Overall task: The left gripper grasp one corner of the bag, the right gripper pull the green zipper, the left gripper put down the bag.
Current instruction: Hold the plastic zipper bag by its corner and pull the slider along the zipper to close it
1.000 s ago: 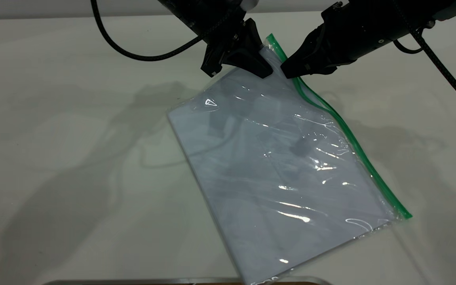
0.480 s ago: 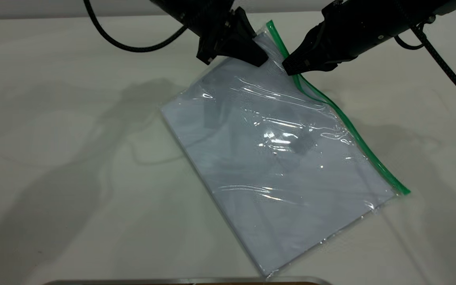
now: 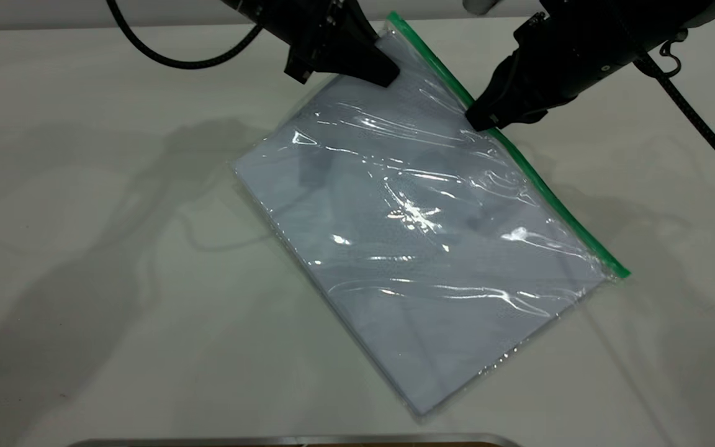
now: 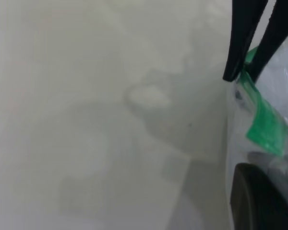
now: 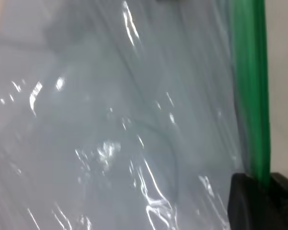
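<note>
My left gripper is holding the bag's far corner [image 3: 393,19]. My right gripper should keep pulling along the green zipper until it reaches the zipper's other end [image 3: 622,273], then let go.
The bag [image 3: 432,230], a clear pouch with white paper inside, lies tilted on the table with its far end raised. My left gripper [image 3: 385,76] is shut on the bag's far corner [image 3: 395,28], where the green strip ends; one of its fingers [image 4: 259,201] shows beside the green tip [image 4: 264,124] in the left wrist view. My right gripper [image 3: 476,121] is shut on the green zipper strip [image 3: 556,202], a little way down from that corner. In the right wrist view the strip [image 5: 249,86] runs between the jaws of my right gripper [image 5: 266,184]. The slider is hidden.
The white table [image 3: 84,248] lies around the bag. Black cables [image 3: 165,56] [image 3: 699,118] hang from the left arm and along the right arm. A metal edge [image 3: 295,441] runs along the near border.
My left gripper has raised the corner up and to the left, dragging the bag's near end away from the front edge. My right gripper has slid down the green strip, away from the left gripper.
</note>
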